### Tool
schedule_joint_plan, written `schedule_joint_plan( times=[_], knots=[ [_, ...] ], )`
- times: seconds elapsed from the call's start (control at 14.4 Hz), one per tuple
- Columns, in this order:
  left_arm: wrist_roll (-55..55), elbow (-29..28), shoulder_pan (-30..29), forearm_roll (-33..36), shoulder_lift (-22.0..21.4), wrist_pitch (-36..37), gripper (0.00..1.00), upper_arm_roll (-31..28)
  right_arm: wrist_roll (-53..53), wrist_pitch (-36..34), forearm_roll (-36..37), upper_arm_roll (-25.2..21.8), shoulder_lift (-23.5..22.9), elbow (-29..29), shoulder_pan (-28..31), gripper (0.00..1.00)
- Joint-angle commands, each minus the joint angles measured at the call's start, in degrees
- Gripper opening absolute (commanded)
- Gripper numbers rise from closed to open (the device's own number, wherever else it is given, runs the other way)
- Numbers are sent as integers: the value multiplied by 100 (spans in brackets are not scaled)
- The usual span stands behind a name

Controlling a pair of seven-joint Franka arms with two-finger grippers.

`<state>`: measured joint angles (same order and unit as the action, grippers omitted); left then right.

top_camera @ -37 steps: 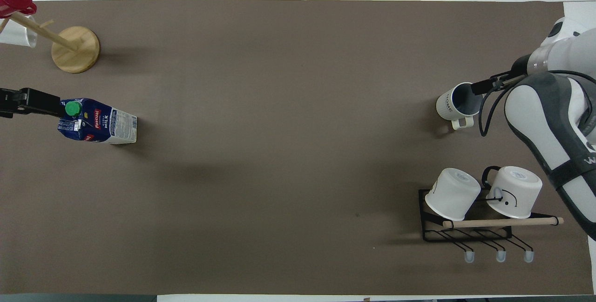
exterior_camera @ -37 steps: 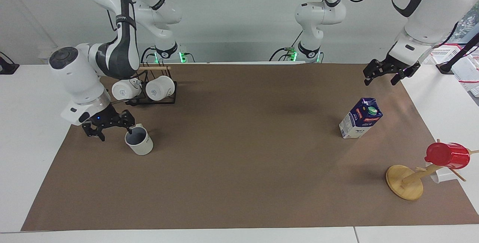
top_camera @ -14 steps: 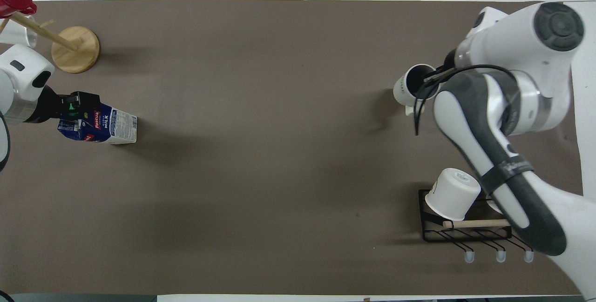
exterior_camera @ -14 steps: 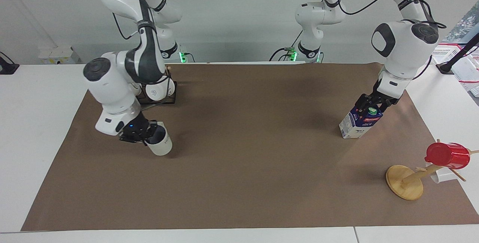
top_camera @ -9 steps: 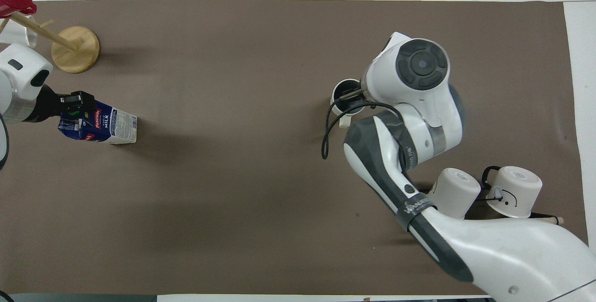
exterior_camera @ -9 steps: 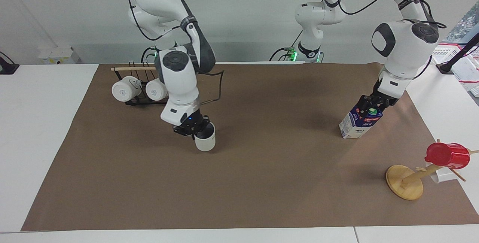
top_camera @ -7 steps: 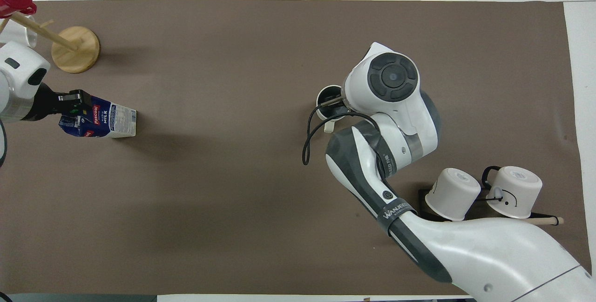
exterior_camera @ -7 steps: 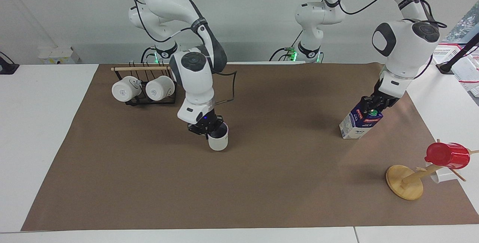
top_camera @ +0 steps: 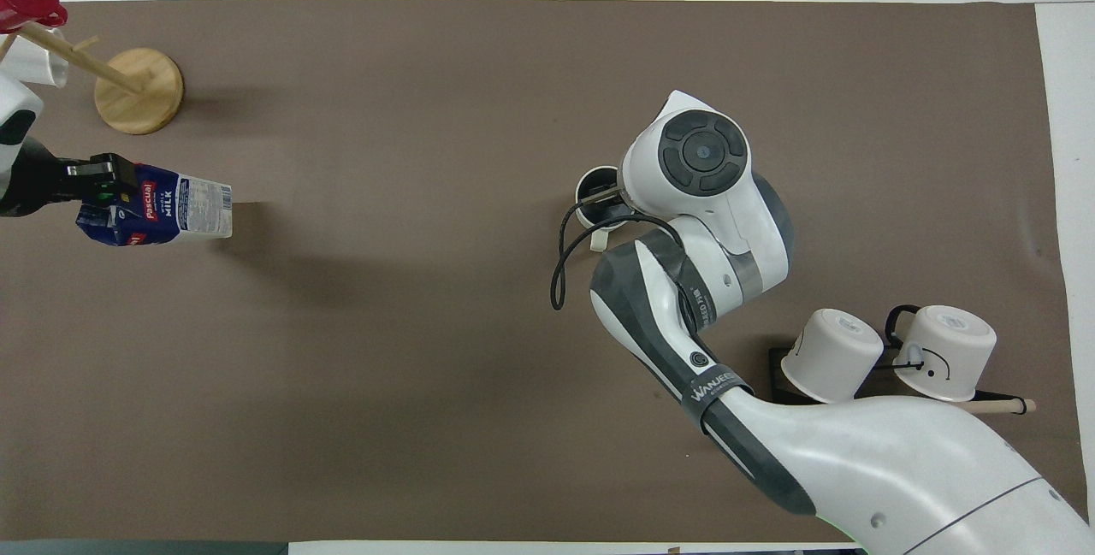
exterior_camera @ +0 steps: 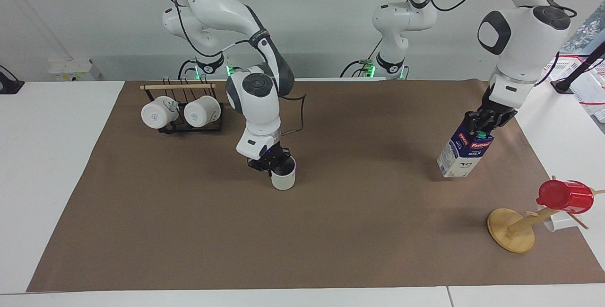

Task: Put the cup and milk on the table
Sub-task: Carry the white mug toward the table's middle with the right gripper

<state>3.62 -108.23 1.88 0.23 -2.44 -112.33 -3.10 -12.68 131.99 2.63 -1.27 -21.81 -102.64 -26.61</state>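
Next, my right gripper opens and backs away, because it is on the cup's rim and crowds the paper [exterior_camera: 315, 181] beside the cup. It should do this before my left gripper sets the milk [exterior_camera: 460, 156] there.
The off-white cup [exterior_camera: 283, 177] with its grey-blue inside stands upright near the middle of the brown paper sheet [exterior_camera: 331, 231] on the white table [exterior_camera: 47, 165]. My right gripper [exterior_camera: 273, 165] is shut on its rim, one finger inside. I cannot tell whether the cup touches the paper. The overhead view shows the cup [top_camera: 590, 192] half hidden under my right gripper [top_camera: 611, 196]. My left gripper [exterior_camera: 478, 126] is shut on the top of the milk [exterior_camera: 464, 153], which hangs tilted just above the paper at the left arm's end. The overhead view shows the milk [top_camera: 162, 211] and my left gripper [top_camera: 96, 182].
A black wire rack [exterior_camera: 189, 127] with two white mugs [exterior_camera: 182, 113] stands close to the right arm's base. A wooden mug tree [exterior_camera: 511, 235] bearing a red cup [exterior_camera: 566, 197] and a white cup [exterior_camera: 557, 224] stands at the left arm's end, farther from the robots than the milk.
My right gripper carried the cup from beside the rack to the middle of the paper. My left gripper came down, shut on the milk's top and raised the carton off the paper.
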Motion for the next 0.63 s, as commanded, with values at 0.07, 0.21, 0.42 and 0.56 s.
schedule_joint_plan(
  times=[0.07, 0.21, 0.42, 0.56],
  knots=[
    [-265, 495, -39, -40, -11, 747, 0, 3, -112, 222, 88, 30, 125, -231, 24, 100],
    [-345, 731, -48, -40, 59, 940, 0, 3, -173, 117, 79, 21, 229, -82, 68, 100],
    [-362, 1216, -39, -14, 331, 1231, 0, 3, -235, -479, 62, -23, 834, 76, 479, 100],
    [-345, 1181, 110, 100, 358, 1162, 0, 46, -244, -1286, 79, -40, 1012, 610, 883, 100]
  ],
)
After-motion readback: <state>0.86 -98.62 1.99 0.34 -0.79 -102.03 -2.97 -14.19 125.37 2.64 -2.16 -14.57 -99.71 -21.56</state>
